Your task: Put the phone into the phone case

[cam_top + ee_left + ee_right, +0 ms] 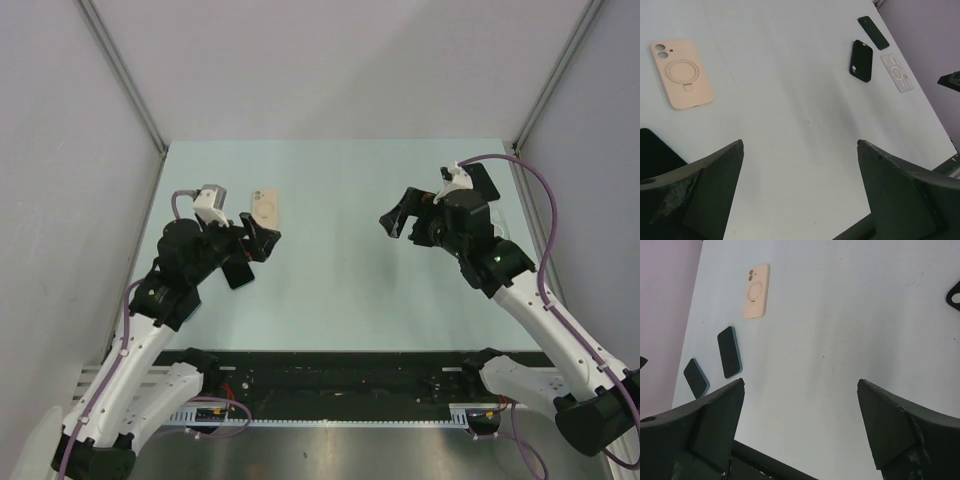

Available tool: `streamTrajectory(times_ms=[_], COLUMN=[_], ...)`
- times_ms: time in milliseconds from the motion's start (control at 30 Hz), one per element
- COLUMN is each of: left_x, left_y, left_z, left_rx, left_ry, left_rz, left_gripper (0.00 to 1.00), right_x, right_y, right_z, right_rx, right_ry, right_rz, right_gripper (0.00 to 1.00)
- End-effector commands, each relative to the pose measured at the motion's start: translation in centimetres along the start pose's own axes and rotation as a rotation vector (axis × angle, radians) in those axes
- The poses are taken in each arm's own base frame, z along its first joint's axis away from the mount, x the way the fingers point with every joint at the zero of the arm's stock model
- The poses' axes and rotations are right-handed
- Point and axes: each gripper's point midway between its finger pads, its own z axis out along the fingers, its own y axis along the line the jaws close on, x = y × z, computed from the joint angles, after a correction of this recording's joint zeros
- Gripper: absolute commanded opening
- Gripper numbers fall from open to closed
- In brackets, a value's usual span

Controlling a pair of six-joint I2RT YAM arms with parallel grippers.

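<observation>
I should go on moving my left gripper over the dark phone nearer the beige case (238,273), the phone's long edges both lying free, before closing, until my fingers straddle those edges (737,351).
A beige phone case (265,207) lies back up on the table's left side; it also shows in the left wrist view (682,74) and the right wrist view (757,291). Two dark phones with teal edges (729,351) (695,377) lie near the left wall; a corner of one (652,152) shows in the left wrist view. My left gripper (255,255) (800,142) is open and empty, above the table just near of the beige case. My right gripper (397,213) (801,381) is open and empty over the table's middle right.
A black case (861,60), a dark phone (873,25) and a clear case (897,72) lie at the table's right side, mostly hidden under the right arm in the top view. Grey walls close in the table left, right and back.
</observation>
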Motion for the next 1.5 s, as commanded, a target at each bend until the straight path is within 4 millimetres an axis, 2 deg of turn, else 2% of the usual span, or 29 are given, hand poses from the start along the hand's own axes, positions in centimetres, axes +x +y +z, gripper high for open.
streamTrajectory(times_ms=[0,133,167,267,367,400,467,500,567,600,667,700,833,867,1067,1267,1467], left_x=[-0.5,0.0,-0.3,0.5,1.2,2.1,2.3,3.4,3.0,3.6,3.2,3.9,4.4,5.3,8.6,10.8,11.3], left_y=[1.4,3.3,4.3,6.7,10.1,11.9,13.1,13.8,15.8,17.0,17.8,18.2,19.7,20.7,22.6,23.2,23.6], left_z=[0.3,0.8,0.8,1.1,1.1,1.5,1.7,2.5,2.4,2.8,3.5,4.2,5.6,5.8,6.2,6.3,6.8], left_rx=[-0.071,-0.171,-0.231,-0.354,-0.517,-0.567,-0.597,-0.6,-0.648,-0.666,-0.661,-0.65,-0.688,-0.724,-0.786,-0.796,-0.807], left_ry=[-0.03,-0.017,-0.029,0.021,0.089,0.142,0.192,0.254,0.263,0.292,0.294,0.33,0.409,0.443,0.542,0.599,0.623], left_rz=[-0.019,-0.021,-0.02,-0.017,-0.052,-0.09,-0.149,-0.185,-0.249,-0.286,-0.303,-0.317,-0.311,-0.31,-0.321,-0.331,-0.322], left_gripper=[1.0,1.0,1.0,1.0,1.0,1.0,0.98,0.97,0.96,0.96,0.96,0.97,0.98,0.98,0.99,1.0,1.0], right_x=[-0.3,0.3,0.5,0.6,0.5,0.8,0.7,1.0,1.3,1.6,2.0,2.3,2.8,2.9,3.3,3.3,3.4], right_y=[-0.1,0.5,0.6,0.6,0.3,0.1,0.3,0.3,0.5,0.6,0.6,0.6,1.0,1.1,1.9,2.3,2.5], right_z=[0.3,0.6,0.7,0.9,0.7,0.7,0.4,0.3,0.2,0.2,0.3,0.3,0.3,0.2,0.0,-0.3,-0.3], right_rx=[0.001,-0.026,-0.034,-0.04,-0.035,-0.03,-0.04,-0.049,-0.066,-0.077,-0.081,-0.082,-0.11,-0.121,-0.166,-0.195,-0.202], right_ry=[-0.01,0.02,0.028,0.025,0.011,0.015,0.011,0.02,0.032,0.044,0.063,0.072,0.099,0.106,0.122,0.126,0.132], right_rz=[-0.019,-0.01,-0.013,-0.018,-0.029,-0.031,-0.04,-0.045,-0.058,-0.063,-0.068,-0.073,-0.089,-0.094,-0.113,-0.122,-0.111], right_gripper=[1.0,1.0,1.0,1.0,1.0,1.0,1.0,1.0,1.0,1.0,1.0,1.0,1.0,1.0,1.0,1.0,1.0])
